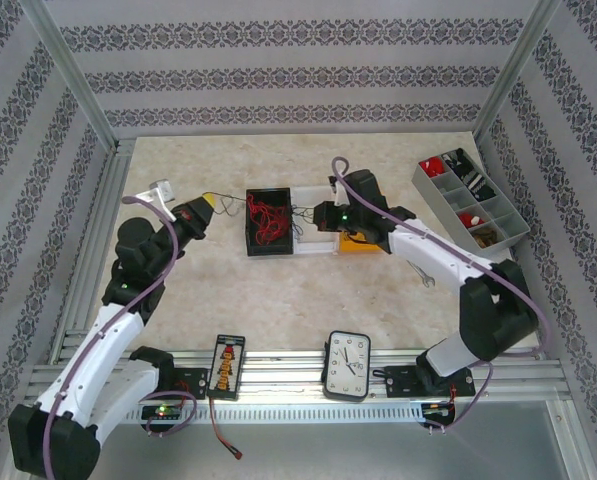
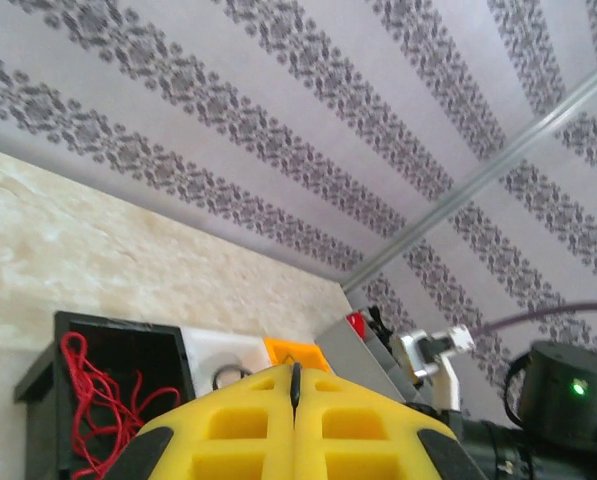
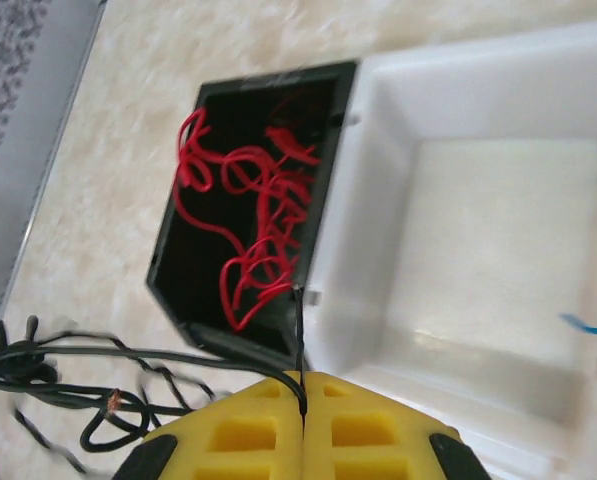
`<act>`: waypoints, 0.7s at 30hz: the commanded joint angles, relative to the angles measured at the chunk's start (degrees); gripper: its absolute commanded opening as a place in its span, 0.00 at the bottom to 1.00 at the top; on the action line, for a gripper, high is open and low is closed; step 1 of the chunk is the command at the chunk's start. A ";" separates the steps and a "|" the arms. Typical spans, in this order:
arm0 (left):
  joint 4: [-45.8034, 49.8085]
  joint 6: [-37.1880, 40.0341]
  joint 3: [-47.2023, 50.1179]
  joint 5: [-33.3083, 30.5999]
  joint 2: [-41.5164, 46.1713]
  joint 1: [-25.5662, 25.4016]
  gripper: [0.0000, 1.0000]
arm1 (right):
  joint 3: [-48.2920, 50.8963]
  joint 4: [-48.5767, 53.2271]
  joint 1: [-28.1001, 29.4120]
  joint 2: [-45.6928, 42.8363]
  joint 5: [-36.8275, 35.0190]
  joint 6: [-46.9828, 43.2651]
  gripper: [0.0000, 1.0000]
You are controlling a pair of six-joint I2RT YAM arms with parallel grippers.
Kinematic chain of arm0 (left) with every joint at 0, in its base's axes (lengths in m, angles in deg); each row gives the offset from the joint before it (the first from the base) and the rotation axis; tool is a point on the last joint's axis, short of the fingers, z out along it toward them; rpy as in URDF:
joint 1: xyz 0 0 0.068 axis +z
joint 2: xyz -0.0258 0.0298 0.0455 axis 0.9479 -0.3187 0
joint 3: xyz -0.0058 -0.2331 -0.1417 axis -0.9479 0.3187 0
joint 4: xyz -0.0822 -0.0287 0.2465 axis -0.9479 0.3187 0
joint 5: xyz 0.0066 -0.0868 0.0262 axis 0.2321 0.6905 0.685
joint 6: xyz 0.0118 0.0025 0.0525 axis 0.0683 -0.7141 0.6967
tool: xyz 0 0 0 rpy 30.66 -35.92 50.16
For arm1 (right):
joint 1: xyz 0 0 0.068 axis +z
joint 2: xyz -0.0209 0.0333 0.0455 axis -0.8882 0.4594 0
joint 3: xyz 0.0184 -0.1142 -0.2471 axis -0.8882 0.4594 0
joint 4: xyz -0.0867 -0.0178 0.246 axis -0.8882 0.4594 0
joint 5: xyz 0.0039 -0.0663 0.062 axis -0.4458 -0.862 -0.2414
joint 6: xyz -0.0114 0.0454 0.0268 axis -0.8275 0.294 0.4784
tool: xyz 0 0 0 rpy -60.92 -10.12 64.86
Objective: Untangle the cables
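Note:
Black cable loops (image 3: 30,366) are still bunched up next to my right gripper, so next I stop pulling apart and move my left gripper in to open the tangle (image 1: 303,216) there.
A thin black cable (image 1: 230,199) is stretched between my two grippers, above the black bin (image 1: 250,228). My left gripper (image 1: 200,213) is to the left of that bin. In its wrist view the yellow jaws (image 2: 295,372) are shut, with a black cable end (image 2: 296,385) sticking out between them. My right gripper (image 1: 318,215) hovers over the white bin (image 1: 316,247), shut (image 3: 303,378) on a black cable (image 3: 299,330). Loose black cable loops (image 3: 38,365) hang to its left. Red cables (image 3: 248,230) lie bunched in the black bin (image 3: 178,300). A blue cable end (image 3: 588,324) shows in the white bin (image 3: 378,150).
An orange bin (image 1: 356,243) sits right of the white one. A grey divided organiser (image 1: 473,200) with small parts stands at the back right. A clock (image 1: 346,365) and a black rectangular device (image 1: 226,365) rest on the near rail. Metal frame posts border the table.

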 commanded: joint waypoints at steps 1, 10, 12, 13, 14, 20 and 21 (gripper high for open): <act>1.41 0.07 -5.28 -9.57 4.75 4.08 0.00 | 3.55 8.96 -4.84 -2.49 -11.30 -2.26 0.00; 13.63 -0.97 -5.49 -29.01 10.38 8.97 0.00 | 8.86 11.41 -14.85 -9.40 -14.19 -1.90 0.00; 13.32 -0.51 -5.81 -25.29 9.04 9.30 0.00 | 9.67 10.20 -16.02 -10.90 -12.73 -2.75 0.00; 12.72 0.17 -6.33 -21.09 7.32 9.24 0.00 | 9.96 9.32 -16.21 -11.55 -11.39 -3.32 0.00; 11.81 0.44 -6.94 -15.98 5.19 9.17 0.00 | 10.08 8.23 -16.14 -12.20 -9.43 -4.13 0.00; 10.89 10.81 -11.09 4.64 -8.08 0.73 0.26 | 10.38 2.21 -14.39 -15.39 3.92 -7.57 0.00; 12.79 14.80 -12.26 4.59 -9.58 -2.45 0.34 | 10.14 1.93 -13.81 -15.90 5.64 -8.25 0.00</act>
